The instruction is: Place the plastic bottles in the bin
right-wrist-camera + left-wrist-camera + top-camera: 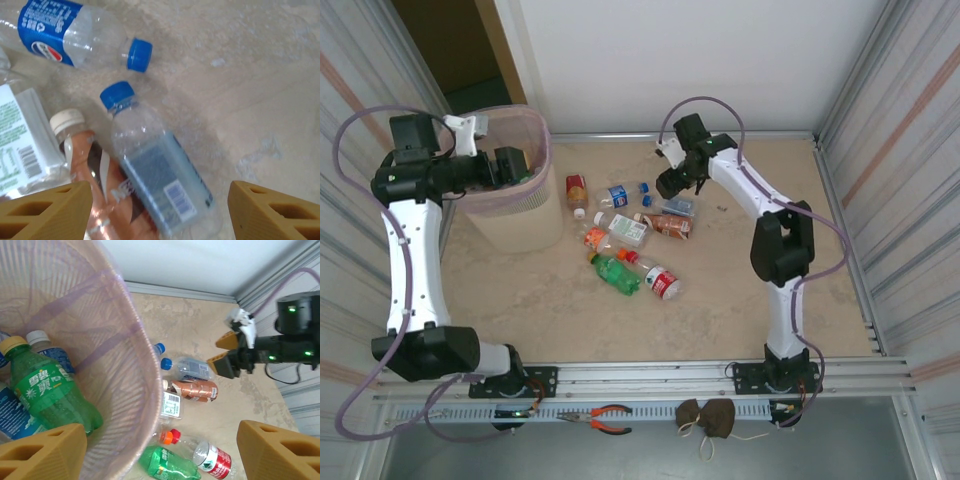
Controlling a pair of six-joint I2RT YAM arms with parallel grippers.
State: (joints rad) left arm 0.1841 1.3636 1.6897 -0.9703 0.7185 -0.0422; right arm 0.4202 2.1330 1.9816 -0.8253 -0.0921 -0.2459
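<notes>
Next, my right gripper grabs the clear blue-capped bottle point(678, 207) below the neck point(139, 129) and passes it to my left gripper, because the bottle is far from my left gripper at the bin.
The pale-pink bin point(535, 135) stands at the back left. My left gripper point(523, 166) hangs open over its rim, holding nothing. Inside the bin point(127, 335) lie a green bottle point(47, 392) and blue-labelled ones point(52, 354). Several plastic bottles lie on the table beside it: green point(617, 275), red-labelled point(661, 283), brown point(672, 226). My right gripper point(670, 186) hovers open just above a clear blue-capped bottle point(155, 170), its fingers point(45, 210) straddling this bottle and a brown one point(100, 192).
Corrugated metal walls point(895, 150) close in both sides and a white wall stands behind. Bare table point(720, 300) lies right of and in front of the bottle cluster. Orange-handled pliers point(610, 418) and a brown pouch point(708, 418) rest by the front rail.
</notes>
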